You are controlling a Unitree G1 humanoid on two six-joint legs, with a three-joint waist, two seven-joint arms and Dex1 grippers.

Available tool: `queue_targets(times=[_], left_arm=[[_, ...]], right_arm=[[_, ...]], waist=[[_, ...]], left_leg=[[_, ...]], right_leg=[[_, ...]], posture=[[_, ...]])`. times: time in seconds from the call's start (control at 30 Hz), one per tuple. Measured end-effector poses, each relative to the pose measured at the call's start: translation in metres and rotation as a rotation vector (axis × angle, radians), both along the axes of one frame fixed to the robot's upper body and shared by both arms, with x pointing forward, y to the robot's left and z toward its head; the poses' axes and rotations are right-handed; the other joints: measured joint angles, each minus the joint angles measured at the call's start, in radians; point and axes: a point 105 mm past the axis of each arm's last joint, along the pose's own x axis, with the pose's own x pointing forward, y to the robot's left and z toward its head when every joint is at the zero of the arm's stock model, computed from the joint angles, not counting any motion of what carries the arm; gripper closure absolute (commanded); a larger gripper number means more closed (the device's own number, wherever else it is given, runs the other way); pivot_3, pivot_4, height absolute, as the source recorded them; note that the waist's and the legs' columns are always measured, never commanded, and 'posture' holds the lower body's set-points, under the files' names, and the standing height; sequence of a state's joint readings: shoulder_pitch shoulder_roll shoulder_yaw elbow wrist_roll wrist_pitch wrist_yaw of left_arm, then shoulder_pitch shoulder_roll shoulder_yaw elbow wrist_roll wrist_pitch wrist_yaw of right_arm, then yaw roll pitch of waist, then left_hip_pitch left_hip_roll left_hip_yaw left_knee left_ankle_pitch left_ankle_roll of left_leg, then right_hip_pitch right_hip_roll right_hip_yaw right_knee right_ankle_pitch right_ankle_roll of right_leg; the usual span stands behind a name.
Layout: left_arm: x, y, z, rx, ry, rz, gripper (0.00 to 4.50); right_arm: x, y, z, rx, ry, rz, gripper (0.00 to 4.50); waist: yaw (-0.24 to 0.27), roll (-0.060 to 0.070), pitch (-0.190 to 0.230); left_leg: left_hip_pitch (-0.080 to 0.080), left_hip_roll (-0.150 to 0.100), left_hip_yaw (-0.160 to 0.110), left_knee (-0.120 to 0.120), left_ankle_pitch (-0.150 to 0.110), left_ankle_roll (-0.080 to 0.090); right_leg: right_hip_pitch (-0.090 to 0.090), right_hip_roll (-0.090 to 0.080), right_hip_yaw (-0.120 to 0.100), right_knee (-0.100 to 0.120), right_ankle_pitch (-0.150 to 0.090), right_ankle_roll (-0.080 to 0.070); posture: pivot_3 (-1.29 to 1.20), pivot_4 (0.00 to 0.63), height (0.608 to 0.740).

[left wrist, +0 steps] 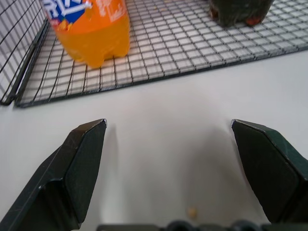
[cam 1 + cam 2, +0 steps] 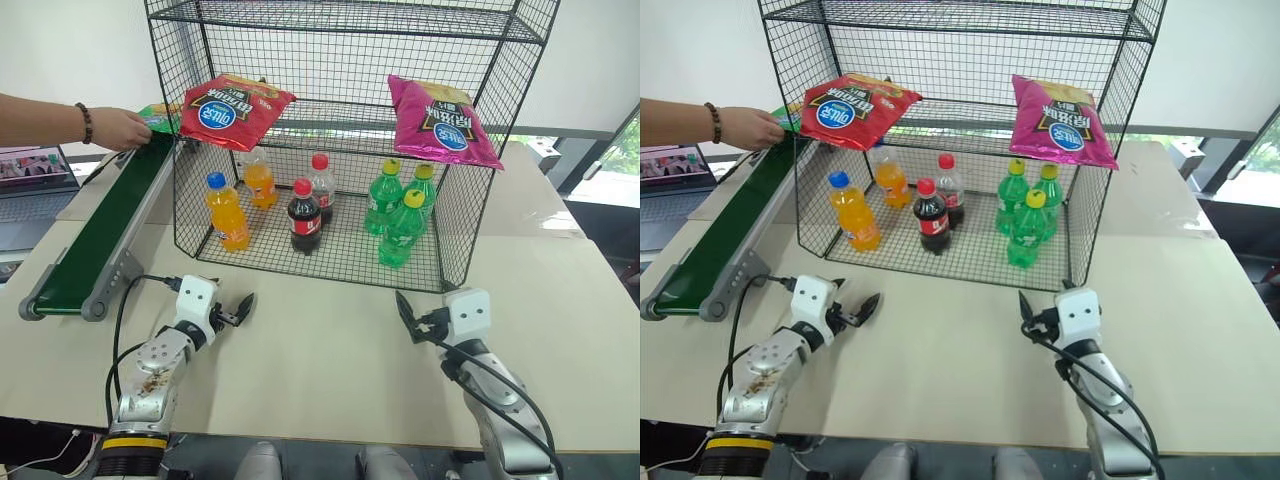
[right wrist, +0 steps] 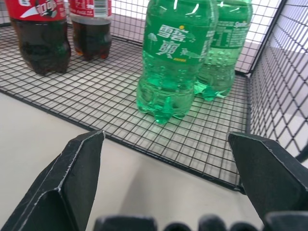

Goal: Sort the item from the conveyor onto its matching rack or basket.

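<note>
The red and magenta bags slant out beyond the middle level's edge (image 2: 455, 158). The green chip bag (image 2: 160, 117) will stick out over that edge too when I put it down.
The item, a shiny green chip bag (image 2: 158, 117), lies at the far end of the conveyor (image 2: 100, 232), half covered by a person's hand (image 2: 120, 128) that rests on it. The dark green belt runs along the table's left side, beside the tall black wire rack (image 2: 470, 215). My left gripper (image 2: 240, 309) hovers low over the table in front of the rack's left corner, open and holding nothing. My right gripper (image 2: 406, 316) sits in front of the rack's right part, open and holding nothing too. Both are well short of the bag.
On the rack's middle tier lie a red bag (image 2: 232, 108) and a magenta bag (image 2: 442, 120). Its bottom tier holds orange bottles (image 2: 228, 212), cola bottles (image 2: 304, 216) and green bottles (image 2: 400, 228). A laptop (image 2: 35, 170) stands left of the conveyor.
</note>
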State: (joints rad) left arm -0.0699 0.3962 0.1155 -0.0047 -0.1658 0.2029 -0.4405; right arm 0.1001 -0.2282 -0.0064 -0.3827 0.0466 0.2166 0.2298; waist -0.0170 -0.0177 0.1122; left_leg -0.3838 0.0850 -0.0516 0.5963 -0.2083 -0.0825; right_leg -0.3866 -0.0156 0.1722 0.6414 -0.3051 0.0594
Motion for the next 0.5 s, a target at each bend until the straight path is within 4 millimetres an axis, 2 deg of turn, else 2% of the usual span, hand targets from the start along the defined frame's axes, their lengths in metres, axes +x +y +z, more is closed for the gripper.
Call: queue_targets(times=[0.13,0.23,0.37,0.5], left_arm=[[-0.01,0.004,0.005,-0.042,0.019,-0.002,0.09],[-0.027,0.006,0.013,-0.11,0.051,-0.022,0.09],[-0.058,0.025,0.03,-0.25,0.093,0.028,0.09],[-0.082,0.035,0.045,-0.382,0.109,0.067,0.09]], right_arm=[[0.005,0.008,0.008,-0.006,-0.01,0.066,0.0],[0.012,0.023,0.022,-0.015,-0.035,0.188,0.0],[0.015,0.047,0.041,-0.01,-0.06,0.411,0.0],[0.013,0.066,0.058,0.023,-0.083,0.592,0.0]], waist=[[-0.001,0.0,0.0],[-0.007,0.0,0.0],[-0.026,0.0,0.0],[-0.024,-0.001,0.001]], left_leg=[[0.0,0.0,0.0,0.0,0.0,0.0],[0.0,0.0,0.0,0.0,0.0,0.0],[0.0,0.0,0.0,0.0,-0.001,0.002],[0.0,0.0,-0.001,0.002,-0.001,0.002]], right_leg=[[0.0,0.0,0.0,0.0,0.0,0.0],[0.0,0.0,0.0,0.0,0.0,0.0],[0.0,0.0,0.0,0.001,-0.001,0.0],[0.001,0.0,0.0,0.001,-0.001,0.0]], posture=[[0.0,0.15,0.74],[0.0,0.15,0.74],[0.0,0.15,0.74],[0.0,0.15,0.74]])
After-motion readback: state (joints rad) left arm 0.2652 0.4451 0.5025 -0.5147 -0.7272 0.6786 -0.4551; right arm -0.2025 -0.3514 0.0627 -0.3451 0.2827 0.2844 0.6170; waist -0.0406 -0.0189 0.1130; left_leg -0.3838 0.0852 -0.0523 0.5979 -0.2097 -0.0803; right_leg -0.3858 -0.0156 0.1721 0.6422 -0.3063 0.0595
